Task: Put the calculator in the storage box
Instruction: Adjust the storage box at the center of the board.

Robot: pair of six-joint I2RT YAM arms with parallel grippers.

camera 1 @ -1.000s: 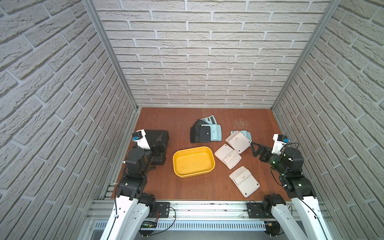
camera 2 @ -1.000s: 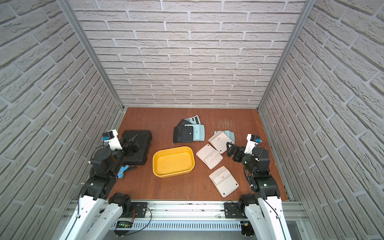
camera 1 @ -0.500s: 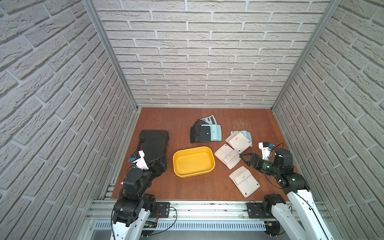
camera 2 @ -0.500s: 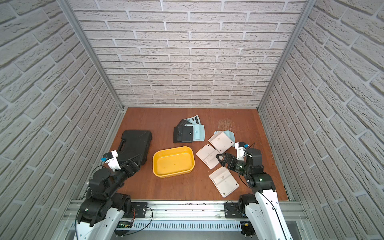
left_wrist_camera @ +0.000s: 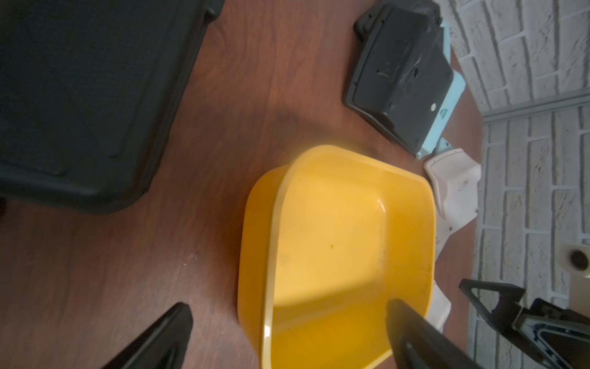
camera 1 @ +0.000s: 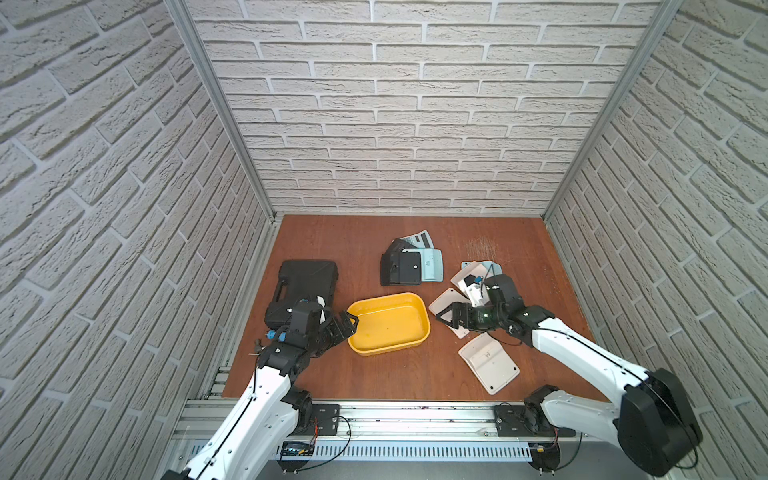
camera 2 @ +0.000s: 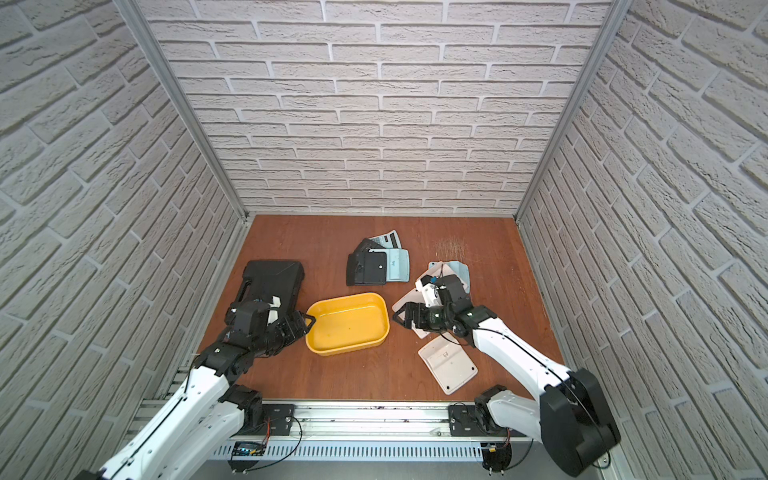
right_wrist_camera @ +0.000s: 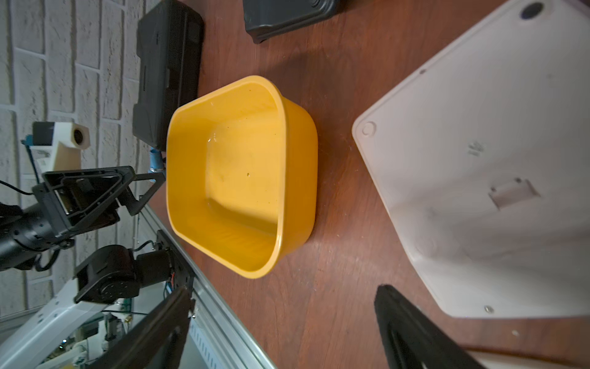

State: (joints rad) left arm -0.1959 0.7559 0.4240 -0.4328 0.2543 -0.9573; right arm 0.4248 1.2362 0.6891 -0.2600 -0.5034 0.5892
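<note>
The storage box (camera 1: 389, 323) is crooked near the stack, so next I straighten it with my right gripper first, before my right gripper takes the top black calculator (camera 1: 409, 269).
The storage box is a yellow tub (camera 1: 388, 324) (camera 2: 347, 325) in the middle of the table, with nothing in it. Several calculators lie face down to its right and behind it. A white calculator (camera 1: 451, 300) (right_wrist_camera: 495, 191) lies just right of the tub, and my right gripper (camera 1: 446, 318) (camera 2: 405, 320) (right_wrist_camera: 284, 329) hovers open at its near edge with only bare table between the fingers. My left gripper (camera 1: 348, 325) (camera 2: 302, 324) (left_wrist_camera: 287, 335) is open at the tub's left end (left_wrist_camera: 335, 249). One fingertip is over the tub's inside, the other outside it.
A black hard case (camera 1: 307, 286) (camera 2: 270, 282) lies left of the tub, behind the left arm. Another white calculator (camera 1: 490, 363) lies near the front right. Black (camera 1: 401, 268) and light blue (camera 1: 430, 266) calculators are stacked behind the tub. Brick walls close three sides.
Both arms have swung inward. The left gripper went from beside the black case to the tub's left end. The right gripper moved left over the white calculator.
</note>
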